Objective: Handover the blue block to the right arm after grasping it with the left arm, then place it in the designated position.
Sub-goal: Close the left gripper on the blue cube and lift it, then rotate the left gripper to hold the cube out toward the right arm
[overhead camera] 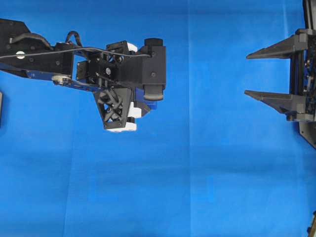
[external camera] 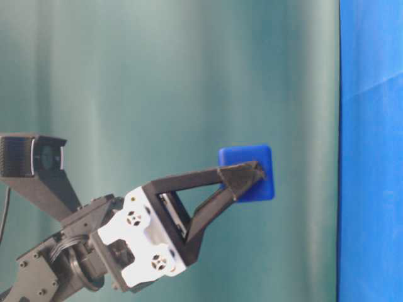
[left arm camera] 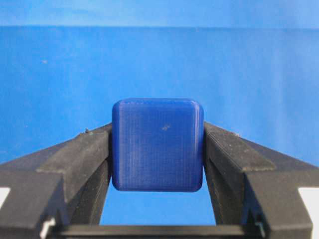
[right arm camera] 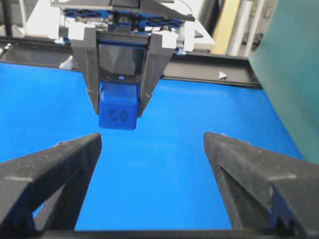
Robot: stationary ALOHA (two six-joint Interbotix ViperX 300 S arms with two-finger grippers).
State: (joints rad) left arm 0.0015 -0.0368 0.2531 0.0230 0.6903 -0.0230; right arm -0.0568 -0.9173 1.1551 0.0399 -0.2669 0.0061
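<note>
The robot's left gripper is pointing down, and the blue block [overhead camera: 150, 105] is under its wrist. The robot should swing the blue block up so that it faces the right gripper's open fingers [overhead camera: 269, 74].
My left gripper [left arm camera: 157, 149] is shut on the blue block [left arm camera: 157, 144], a small navy cube with rounded edges, pinched between both black fingertips. From table level the block [external camera: 245, 154] hangs in the air at the tips of the white-bracketed gripper [external camera: 249, 177]. The right wrist view shows the block [right arm camera: 118, 113] held clear above the blue cloth [right arm camera: 164, 174]. From overhead only a sliver of the block [overhead camera: 149, 103] shows under the left wrist. My right gripper [overhead camera: 246, 74] stands open and empty at the right edge, far from the block, and its two fingers frame bare cloth around the right gripper [right arm camera: 152, 139].
Bright blue cloth [overhead camera: 197, 173] covers the table. A black rail [right arm camera: 209, 69] runs along the far table edge. A green backdrop [external camera: 157, 75] stands behind. A dark object [overhead camera: 1, 108] sits at the left edge.
</note>
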